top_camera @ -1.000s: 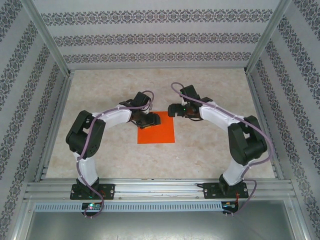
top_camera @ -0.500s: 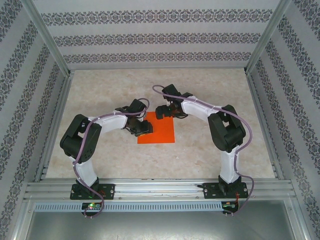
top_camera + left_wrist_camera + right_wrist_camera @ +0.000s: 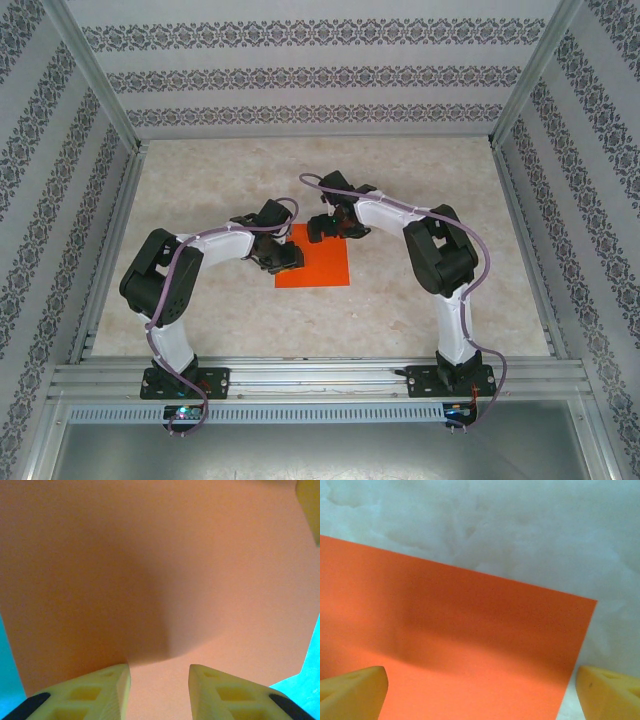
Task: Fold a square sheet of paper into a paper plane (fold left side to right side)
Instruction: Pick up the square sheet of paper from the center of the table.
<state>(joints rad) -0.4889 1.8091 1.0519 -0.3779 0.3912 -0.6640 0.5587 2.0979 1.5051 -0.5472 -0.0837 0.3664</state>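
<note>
Next, I lift the square sheet by one edge (image 3: pixel 348 257) with my right gripper before my left gripper pinches the opposite edge, because the sheet lies flat under my left gripper's fingers (image 3: pixel 159 682).
The square sheet of paper (image 3: pixel 322 270), bright orange-red, lies flat and unfolded on the table between the two arms. My left gripper (image 3: pixel 285 257) hovers low over its left edge. In the left wrist view the sheet (image 3: pixel 150 570) spreads under the yellow fingers (image 3: pixel 95 692), which stand a narrow gap apart with nothing between them. My right gripper (image 3: pixel 326 229) hangs over the sheet's far edge. Its fingers (image 3: pixel 352 692) are spread wide above the sheet (image 3: pixel 460 650), near the sheet's corner.
The beige mottled table (image 3: pixel 430 290) is enclosed by patterned walls on three sides, with aluminium posts at the corners. An aluminium rail (image 3: pixel 320 378) carrying both arm bases runs along the near edge. Bare tabletop (image 3: pixel 520 535) lies beyond the sheet's far edge.
The right arm swung left, bringing its gripper over the sheet's far edge. The left gripper drew back toward the sheet's left edge and its jaws narrowed.
</note>
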